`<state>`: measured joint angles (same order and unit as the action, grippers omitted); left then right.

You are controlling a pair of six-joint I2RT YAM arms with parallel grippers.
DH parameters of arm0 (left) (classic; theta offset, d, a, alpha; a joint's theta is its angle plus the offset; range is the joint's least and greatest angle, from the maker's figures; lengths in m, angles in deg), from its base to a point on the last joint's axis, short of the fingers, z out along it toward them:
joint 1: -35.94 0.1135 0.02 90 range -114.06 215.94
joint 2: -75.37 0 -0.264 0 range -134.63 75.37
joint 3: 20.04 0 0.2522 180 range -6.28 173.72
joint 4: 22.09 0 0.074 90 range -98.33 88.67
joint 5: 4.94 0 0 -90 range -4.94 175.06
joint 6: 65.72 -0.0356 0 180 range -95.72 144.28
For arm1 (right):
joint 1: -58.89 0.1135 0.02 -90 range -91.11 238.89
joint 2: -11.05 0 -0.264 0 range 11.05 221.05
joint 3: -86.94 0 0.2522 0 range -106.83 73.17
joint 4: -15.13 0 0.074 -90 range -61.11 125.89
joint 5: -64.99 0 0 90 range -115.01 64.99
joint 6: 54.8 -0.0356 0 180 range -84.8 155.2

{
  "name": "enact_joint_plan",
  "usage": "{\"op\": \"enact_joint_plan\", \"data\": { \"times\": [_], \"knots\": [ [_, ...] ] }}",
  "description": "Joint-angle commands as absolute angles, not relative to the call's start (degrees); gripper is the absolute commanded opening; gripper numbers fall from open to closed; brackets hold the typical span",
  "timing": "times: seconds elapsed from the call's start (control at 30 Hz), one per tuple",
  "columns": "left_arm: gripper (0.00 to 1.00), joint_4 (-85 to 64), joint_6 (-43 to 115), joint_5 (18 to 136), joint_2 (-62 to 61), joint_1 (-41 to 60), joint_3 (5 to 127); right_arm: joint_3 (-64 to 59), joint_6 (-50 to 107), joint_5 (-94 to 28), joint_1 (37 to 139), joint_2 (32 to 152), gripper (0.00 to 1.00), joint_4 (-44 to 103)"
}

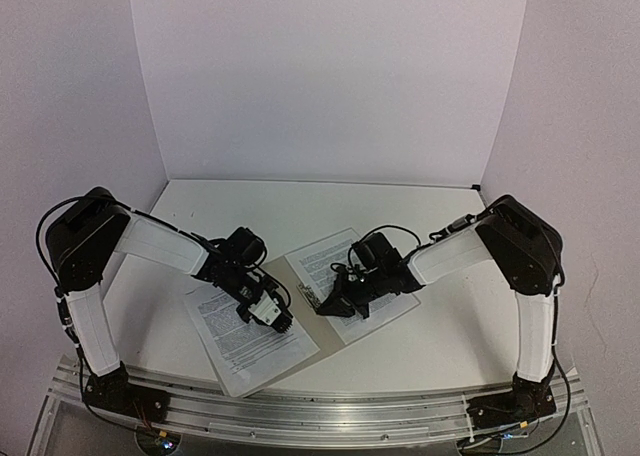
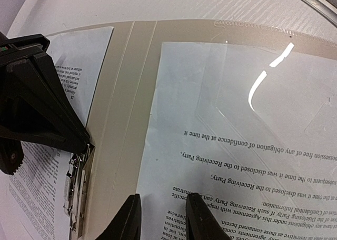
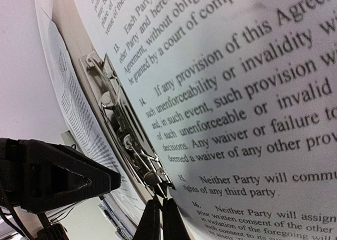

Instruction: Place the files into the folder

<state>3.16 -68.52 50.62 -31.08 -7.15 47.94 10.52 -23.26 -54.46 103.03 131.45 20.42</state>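
Note:
I should leave the metal clip with my right gripper and first turn the folder square by its outer edge (image 1: 417, 298), because the folder's spine (image 1: 319, 334) lies at a slant under my grippers.
The beige folder (image 1: 282, 278) lies open on the table, a printed sheet of the files (image 1: 240, 341) on its left half and another (image 1: 325, 256) on its right half. My left gripper (image 1: 272, 316) hovers low by the spine; in the left wrist view it (image 2: 164, 213) is open, its fingers straddling the left edge of a sheet (image 2: 210, 119) that lies flat. My right gripper (image 1: 328, 304) faces it. In the right wrist view it (image 3: 160, 213) is shut, its tips touching the near end of the metal clip (image 3: 126, 140) beside a sheet (image 3: 253, 92).
White walls close in the table at the back and both sides. A clear plastic pocket (image 2: 274, 108) overlaps the sheet in the left wrist view. The two grippers stand close together over the folder's spine (image 2: 124, 92). The arms' rail (image 1: 320, 411) runs along the near edge.

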Motion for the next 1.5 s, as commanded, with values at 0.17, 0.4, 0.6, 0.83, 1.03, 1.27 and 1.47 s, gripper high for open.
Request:
{"op": "enact_joint_plan", "data": {
  "times": [0.17,0.4,0.6,0.83,1.03,1.27,1.47],
  "knots": [
    [0.31,13.06,-68.60,57.68,-34.06,-7.67,43.29,12.76,-19.39,-46.71,102.06,136.56,0.00,38.76],
    [0.31,13.07,-68.56,57.63,-34.13,-7.66,43.27,8.36,-20.56,-48.85,102.09,131.38,0.03,39.06],
    [0.31,12.84,-68.45,57.60,-34.01,-7.66,43.17,7.59,-21.03,-48.99,102.06,131.14,0.06,39.43],
    [0.31,12.89,-68.54,57.72,-33.97,-7.66,43.00,6.31,-20.77,-48.59,102.11,128.97,0.31,40.33],
    [0.32,12.69,-67.57,57.12,-34.02,-7.63,43.48,2.91,-20.58,-49.72,102.06,126.95,0.34,41.06],
    [0.43,11.17,-54.88,52.62,-32.71,-6.48,51.94,-2.27,-19.40,-51.53,101.36,123.56,0.37,41.77],
    [0.48,15.76,-44.90,47.67,-30.12,-5.75,64.75,-1.88,-15.22,-43.50,95.86,120.46,0.42,48.91]
  ]
}}
